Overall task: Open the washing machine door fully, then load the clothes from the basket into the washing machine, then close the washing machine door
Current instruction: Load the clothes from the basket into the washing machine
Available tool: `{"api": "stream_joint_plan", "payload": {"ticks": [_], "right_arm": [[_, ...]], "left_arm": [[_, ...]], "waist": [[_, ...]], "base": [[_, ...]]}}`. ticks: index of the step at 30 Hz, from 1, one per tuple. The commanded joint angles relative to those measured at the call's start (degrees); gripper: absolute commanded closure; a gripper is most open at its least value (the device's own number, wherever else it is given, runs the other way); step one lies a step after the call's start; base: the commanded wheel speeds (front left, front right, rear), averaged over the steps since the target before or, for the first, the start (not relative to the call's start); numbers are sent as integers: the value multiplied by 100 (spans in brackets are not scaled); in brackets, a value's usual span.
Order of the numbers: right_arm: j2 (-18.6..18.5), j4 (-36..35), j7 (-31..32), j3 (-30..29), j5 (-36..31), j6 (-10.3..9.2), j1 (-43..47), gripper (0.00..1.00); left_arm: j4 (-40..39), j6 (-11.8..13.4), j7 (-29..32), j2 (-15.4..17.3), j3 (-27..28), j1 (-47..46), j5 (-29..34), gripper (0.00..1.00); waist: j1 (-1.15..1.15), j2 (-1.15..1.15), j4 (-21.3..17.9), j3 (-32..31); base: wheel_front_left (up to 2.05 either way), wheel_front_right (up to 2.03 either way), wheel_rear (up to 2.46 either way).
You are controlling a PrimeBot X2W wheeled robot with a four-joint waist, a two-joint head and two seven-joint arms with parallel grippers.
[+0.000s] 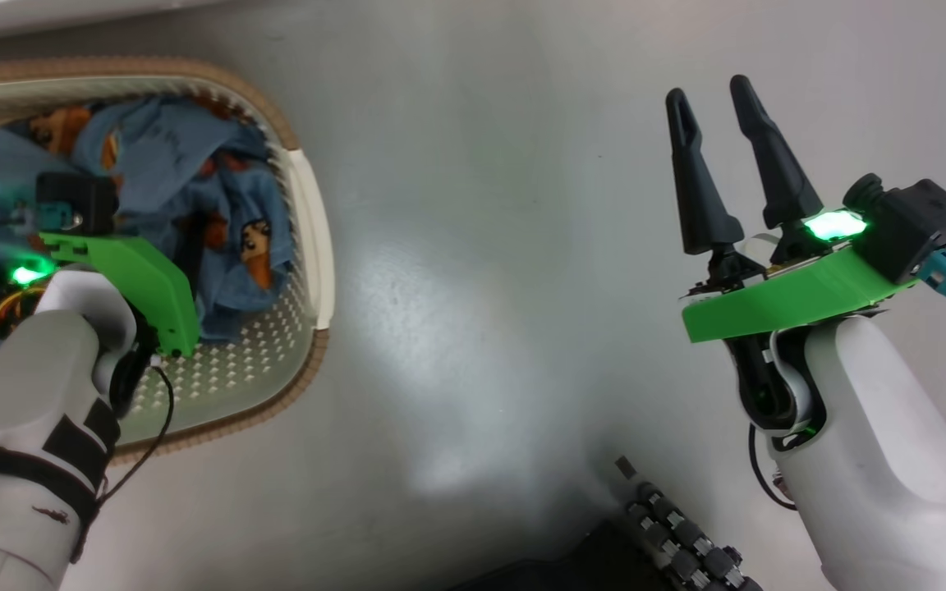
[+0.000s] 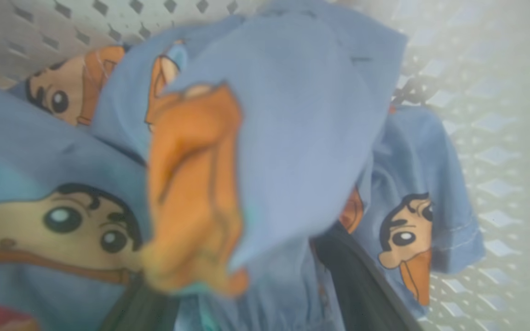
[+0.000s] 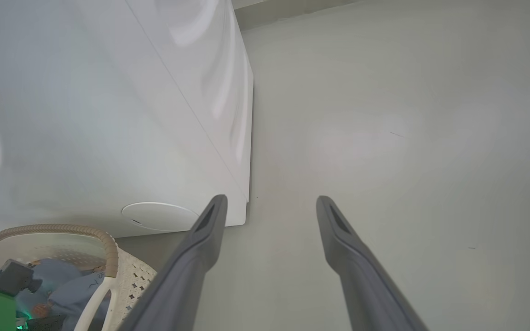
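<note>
My gripper will carry the clothes (image 1: pixel 243 202), and they will trail in a long tail, because the stitched cuff (image 2: pixel 459 241) lies loose, away from the bunched fold between my fingers.
The cream basket (image 1: pixel 313 222) with its brown braided rim sits on the floor at the left. It holds the light blue clothes (image 1: pixel 185 172) printed with orange cartoon figures. My left arm (image 1: pixel 71 328) reaches down into the basket. In the left wrist view the left gripper (image 2: pixel 246 271) is sunk in the clothes (image 2: pixel 292 115): its dark fingers (image 2: pixel 361 285) stand wide apart with a bunched fold between them, tips hidden. My right gripper (image 1: pixel 715 94) hangs open over bare floor with nothing in it. The white washing machine (image 3: pixel 108 115) stands behind the basket (image 3: pixel 108 250); only the edge of its door is in view.
Grey floor (image 1: pixel 481 246) stretches between the basket and my right arm. A dark ribbed part of my base (image 1: pixel 678 533) shows at the bottom. A round white cap (image 3: pixel 159 216) sits low on the machine's front corner.
</note>
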Motion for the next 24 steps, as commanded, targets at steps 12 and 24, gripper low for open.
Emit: {"api": "stream_joint_plan", "payload": {"ticks": [12,24], "right_arm": [[125,-100,-46,180,88,42,186,0],[141,-17,-46,125,74,42,217,0]], "left_arm": [[226,5,608,151,-277,-249,-354,100],[6,4,98,106,-514,-58,-565,100]], "waist": [[0,0,-248,109],[0,0,-154,-180]], "base": [[0,0,0],[0,0,0]]}}
